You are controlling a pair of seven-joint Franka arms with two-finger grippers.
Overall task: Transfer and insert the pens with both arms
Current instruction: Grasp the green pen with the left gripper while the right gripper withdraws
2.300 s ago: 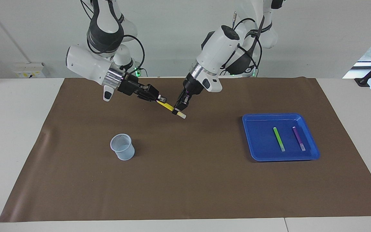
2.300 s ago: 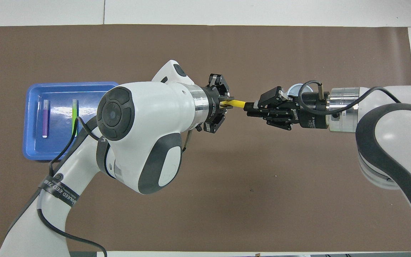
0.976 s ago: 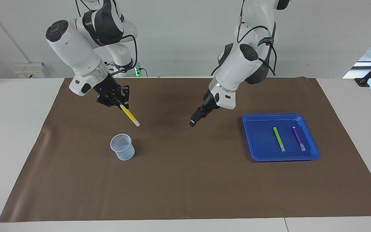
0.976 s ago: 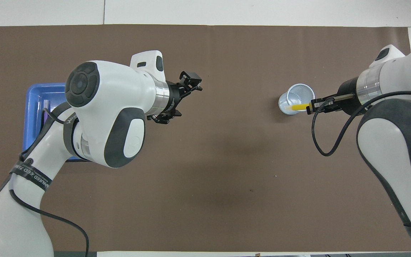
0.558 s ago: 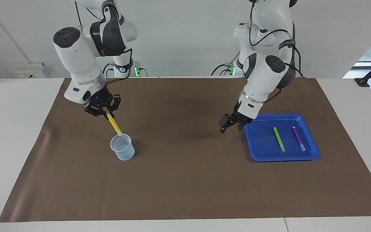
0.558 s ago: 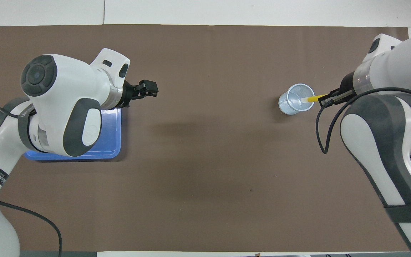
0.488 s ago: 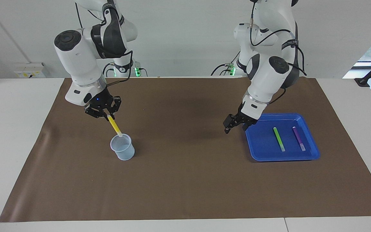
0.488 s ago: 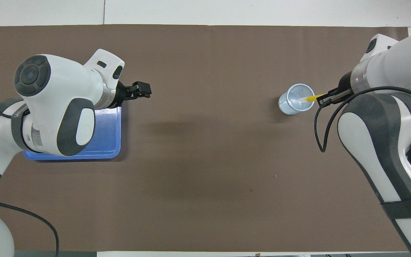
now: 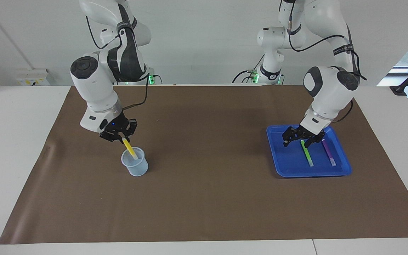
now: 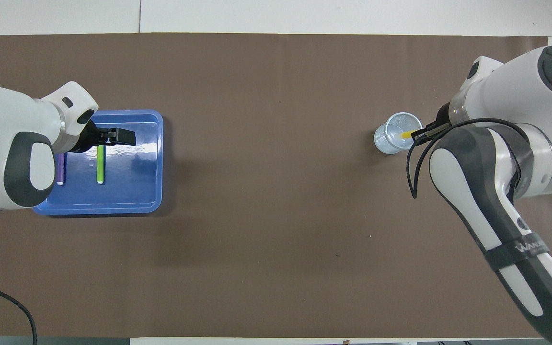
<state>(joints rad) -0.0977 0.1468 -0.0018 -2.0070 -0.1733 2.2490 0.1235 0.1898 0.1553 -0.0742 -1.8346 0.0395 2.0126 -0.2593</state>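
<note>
Next, I pass the green pen from my left gripper to my right gripper over the mat (image 10: 265,141), because the cup (image 9: 135,162) stands on the other side of the brown mat from the green pen.
My right gripper (image 9: 123,139) is shut on the upper end of the yellow pen (image 9: 130,149), which slants down with its pale lower end inside the translucent cup (image 9: 135,165). Seen from above, the yellow pen (image 10: 406,135) pokes over the rim of the cup (image 10: 393,140) from my right gripper (image 10: 422,132). The green pen (image 9: 307,153) and purple pen (image 9: 328,152) lie side by side in the blue tray (image 9: 310,174). My left gripper (image 9: 297,143) hangs open just over the green pen's end nearer the robots, jaws astride it. From above, the left gripper (image 10: 121,137) covers that end of the green pen (image 10: 99,165).
A brown mat (image 9: 207,198) covers the table between the cup at the right arm's end and the tray (image 10: 98,208) at the left arm's end. The purple pen (image 10: 60,168) lies beside the green one, toward the table's end.
The right gripper has lowered the yellow pen, whose tip has gone from the cup's rim down into it. The left gripper has swung from beside the tray to over the green pen.
</note>
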